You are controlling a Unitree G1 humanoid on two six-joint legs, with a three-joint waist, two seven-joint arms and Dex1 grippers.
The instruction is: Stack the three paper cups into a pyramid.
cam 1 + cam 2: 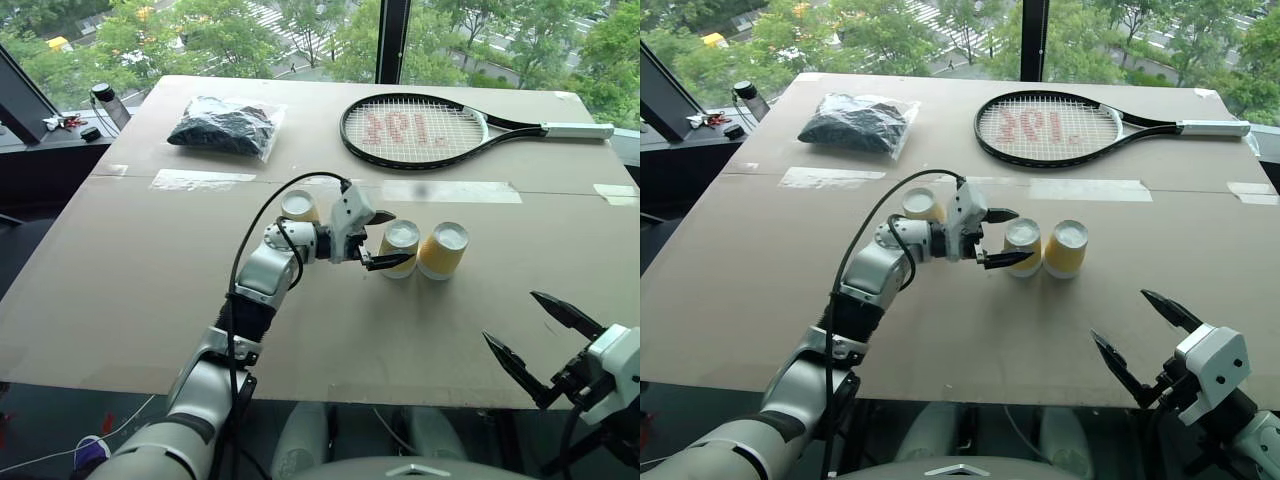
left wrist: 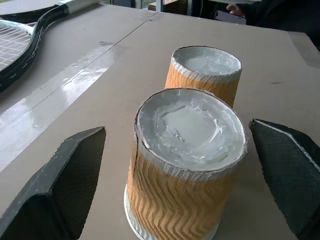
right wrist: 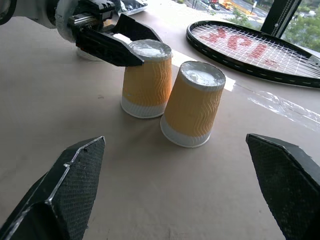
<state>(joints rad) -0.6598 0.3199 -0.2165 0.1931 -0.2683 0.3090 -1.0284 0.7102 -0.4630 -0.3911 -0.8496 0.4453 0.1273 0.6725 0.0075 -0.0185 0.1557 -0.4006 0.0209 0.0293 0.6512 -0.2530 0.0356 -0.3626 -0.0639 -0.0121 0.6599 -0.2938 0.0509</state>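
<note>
The lone cup (image 1: 299, 206) will span the close pair of cups (image 1: 421, 246) and stay upright when the robot puts it on top, because the pair's bottoms are level and flat.
Three yellow-orange paper cups stand upside down on the brown table (image 1: 150, 300). One cup (image 1: 299, 206) sits behind my left wrist. The other two stand close side by side in the middle: the nearer cup (image 1: 401, 247) and the cup to its right (image 1: 443, 250). My left gripper (image 1: 400, 238) is open, with its black fingers on either side of the middle cup (image 2: 185, 165). The left wrist view shows a gap on both sides. My right gripper (image 1: 511, 316) stands open and empty near the table's front right edge, pointing toward the pair of cups (image 3: 192, 102).
A black tennis racket (image 1: 430, 130) lies at the back right. A plastic bag of dark stuff (image 1: 225, 127) lies at the back left. Clear tape strips (image 1: 200, 180) cross the table. A bottle (image 1: 108, 100) stands off the back left corner.
</note>
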